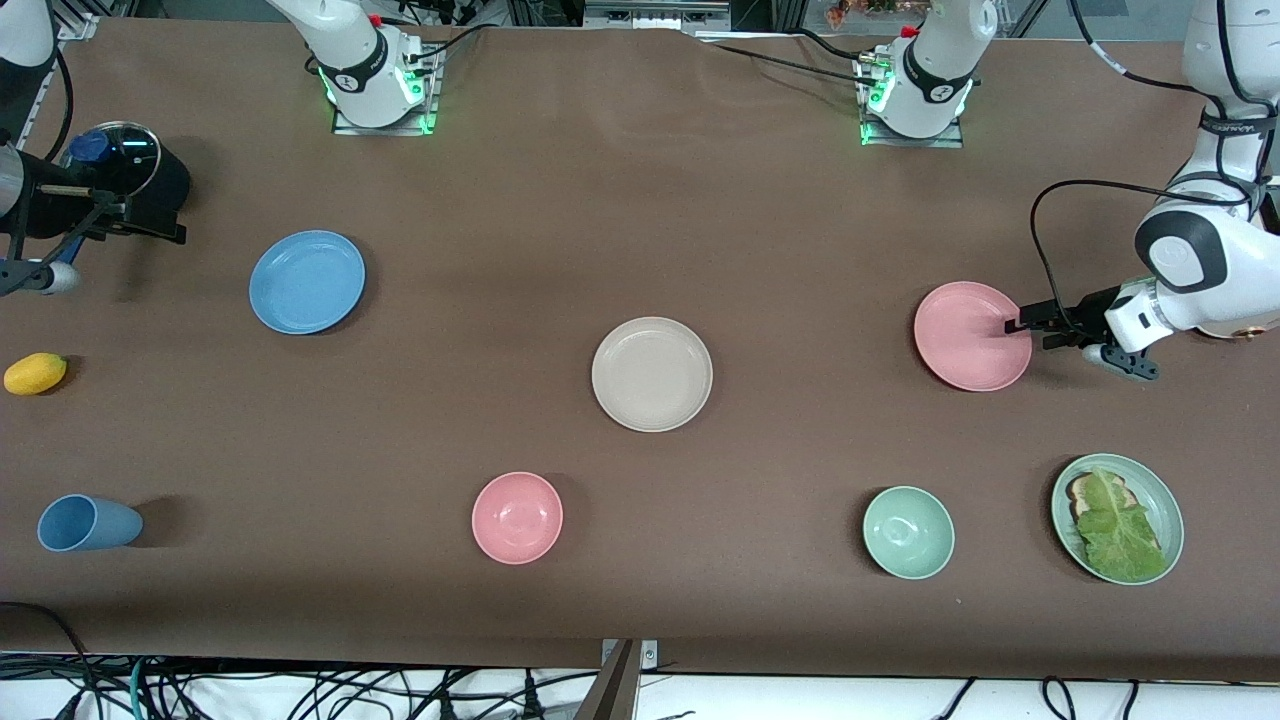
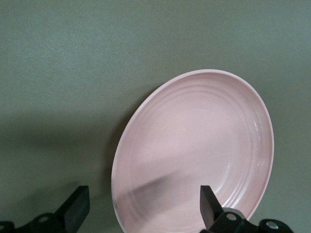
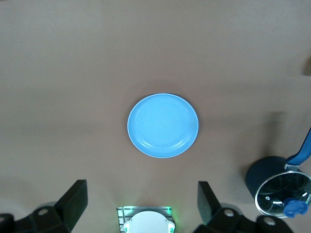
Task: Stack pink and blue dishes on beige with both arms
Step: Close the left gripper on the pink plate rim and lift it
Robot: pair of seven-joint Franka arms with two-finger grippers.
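Observation:
The pink plate has a round rim that matches the beige plate's width, so the pink plate will nest and cover the beige plate when the robot lowers it.
The beige plate lies at the table's middle. The pink plate lies toward the left arm's end. My left gripper is low at that plate's edge and open. One finger is over the plate's inside, the other over bare table, with the rim between them. The blue plate lies toward the right arm's end. My right gripper hangs open and empty high over the table near its own base, at the left edge of the front view.
A dark pot with a glass lid stands at the right arm's end. Nearer the front camera are a yellow fruit, a tipped blue cup, a pink bowl, a green bowl and a green plate with toast and lettuce.

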